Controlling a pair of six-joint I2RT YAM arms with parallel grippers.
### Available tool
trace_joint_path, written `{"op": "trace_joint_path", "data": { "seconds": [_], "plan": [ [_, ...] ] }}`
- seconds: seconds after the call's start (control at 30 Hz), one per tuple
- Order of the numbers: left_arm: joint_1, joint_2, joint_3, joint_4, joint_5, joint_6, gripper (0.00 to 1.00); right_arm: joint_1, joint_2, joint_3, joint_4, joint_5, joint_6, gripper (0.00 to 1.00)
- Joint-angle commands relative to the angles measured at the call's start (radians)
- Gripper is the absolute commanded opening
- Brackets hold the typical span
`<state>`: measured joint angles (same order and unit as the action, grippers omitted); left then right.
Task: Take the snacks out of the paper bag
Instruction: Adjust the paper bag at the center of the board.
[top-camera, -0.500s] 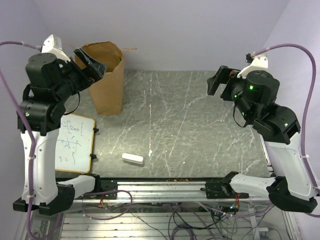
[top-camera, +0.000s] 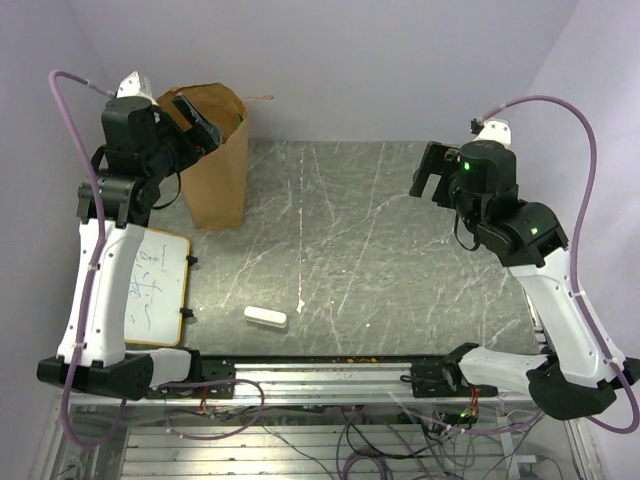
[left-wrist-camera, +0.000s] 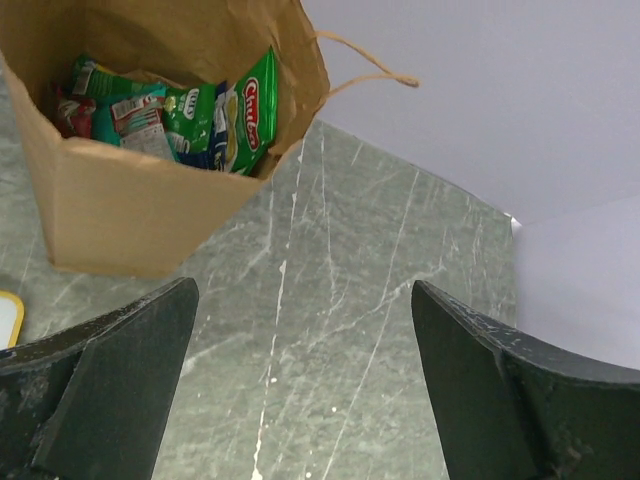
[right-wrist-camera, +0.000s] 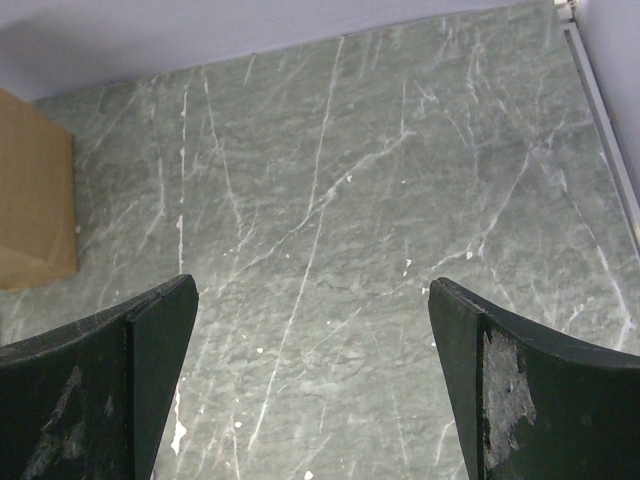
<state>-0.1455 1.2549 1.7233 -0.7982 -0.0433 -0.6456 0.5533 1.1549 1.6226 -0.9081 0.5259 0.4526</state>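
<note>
My left gripper should first take the bag's rim (top-camera: 243, 105) by the string handle and pull the bag closer, because the paper bag (top-camera: 213, 190) is far from my right gripper.
The brown paper bag (top-camera: 218, 170) stands upright at the table's back left, its mouth open. In the left wrist view, several snacks (left-wrist-camera: 190, 115) show inside the paper bag (left-wrist-camera: 120, 210): green-and-white foil packets on end, with a blue one among them. My left gripper (top-camera: 198, 118) hangs high by the bag's mouth, open and empty. In its own view the left gripper (left-wrist-camera: 303, 290) frames bare table to the right of the bag. My right gripper (top-camera: 428, 170) is raised over the table's right side, open and empty. The right gripper (right-wrist-camera: 312, 285) is far from the bag (right-wrist-camera: 35, 195).
A white board in a wooden frame (top-camera: 150, 285) lies at the front left. A small white oblong block (top-camera: 266, 317) rests near the front edge. Purple walls close in the back and both sides. The grey marble tabletop (top-camera: 360, 240) spreads between the two arms.
The left arm has straightened and swung right, bringing its gripper up against the bag's mouth. The right arm has shifted a little left and down. Both grippers stay open.
</note>
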Motion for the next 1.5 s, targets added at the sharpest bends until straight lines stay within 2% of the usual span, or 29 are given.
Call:
{"op": "trace_joint_path", "data": {
  "seconds": [0.0,0.2,0.33,0.5,0.63,0.73,0.97,1.1,1.33,1.47],
  "plan": [
    [0.015,0.085,0.055,0.126,-0.023,0.033,0.99,-0.019,0.027,-0.006,0.017,-0.059,0.015,1.0],
    [0.021,0.267,0.197,0.242,0.03,0.114,0.97,-0.028,0.049,-0.049,0.095,-0.182,-0.024,1.0],
    [0.024,0.425,0.308,0.317,0.107,0.145,0.93,-0.03,0.062,-0.049,0.079,-0.265,-0.038,1.0],
    [0.027,0.567,0.397,0.398,0.236,0.145,0.92,-0.032,0.046,-0.063,0.081,-0.345,-0.021,1.0],
    [0.028,0.653,0.441,0.427,0.333,0.184,0.92,-0.033,0.036,-0.084,0.106,-0.389,0.01,1.0],
    [0.027,0.712,0.505,0.399,0.394,0.234,0.9,-0.033,0.044,-0.083,0.115,-0.364,0.029,1.0],
    [0.017,0.725,0.48,0.374,0.408,0.327,0.89,-0.033,0.033,-0.087,0.157,-0.274,0.065,1.0],
    [0.001,0.722,0.443,0.391,0.461,0.334,0.88,-0.033,0.021,-0.068,0.128,-0.207,0.038,1.0],
    [-0.013,0.742,0.427,0.418,0.516,0.319,0.87,-0.033,-0.02,-0.102,0.164,-0.209,0.069,1.0],
    [-0.032,0.756,0.452,0.385,0.462,0.334,0.77,-0.033,-0.011,-0.083,0.149,-0.195,0.058,1.0]
  ]
}}
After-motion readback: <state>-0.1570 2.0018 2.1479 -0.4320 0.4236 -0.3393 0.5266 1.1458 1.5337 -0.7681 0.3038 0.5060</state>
